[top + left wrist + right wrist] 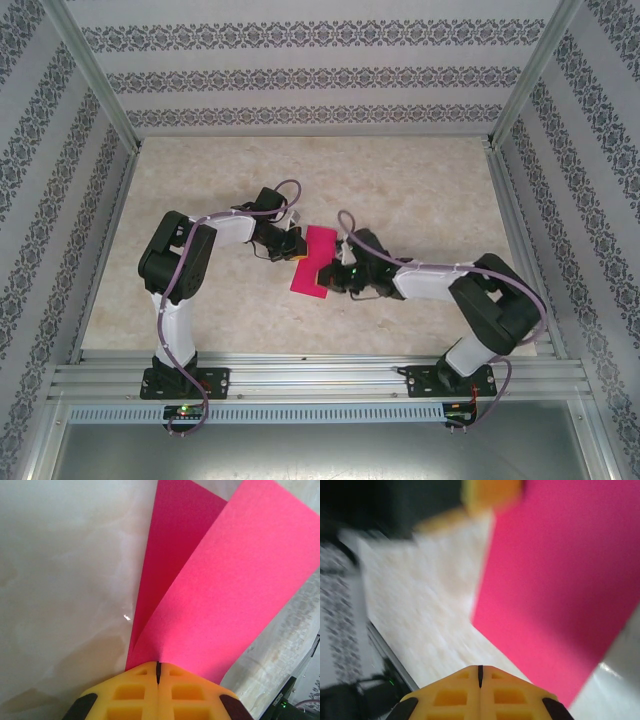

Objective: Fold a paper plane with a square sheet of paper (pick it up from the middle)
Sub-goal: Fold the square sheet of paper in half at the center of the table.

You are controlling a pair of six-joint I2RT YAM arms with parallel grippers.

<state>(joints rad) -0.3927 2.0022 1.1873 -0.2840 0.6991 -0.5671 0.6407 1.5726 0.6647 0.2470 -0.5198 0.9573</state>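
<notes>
My left gripper is short of the place where the sheet's two layers fan apart, so my right gripper should return to the sheet's far corner and push the bend flat there.
The square sheet of paper is magenta-pink and lies doubled over between the two arms, on the table. My left gripper is shut on it. In the left wrist view the yellow jaws pinch the sheet at its open edges, opposite the bend, and two layers fan away from them. My right gripper sits just right of the sheet. In the blurred right wrist view its jaws are shut on nothing, with the paper ahead and to the right, apart from them. The paper plane is out of view.
A beige marbled tabletop lies under both arms, inside patterned walls and a metal frame along the near edge. The left gripper's yellow fingers show blurred at the top of the right wrist view.
</notes>
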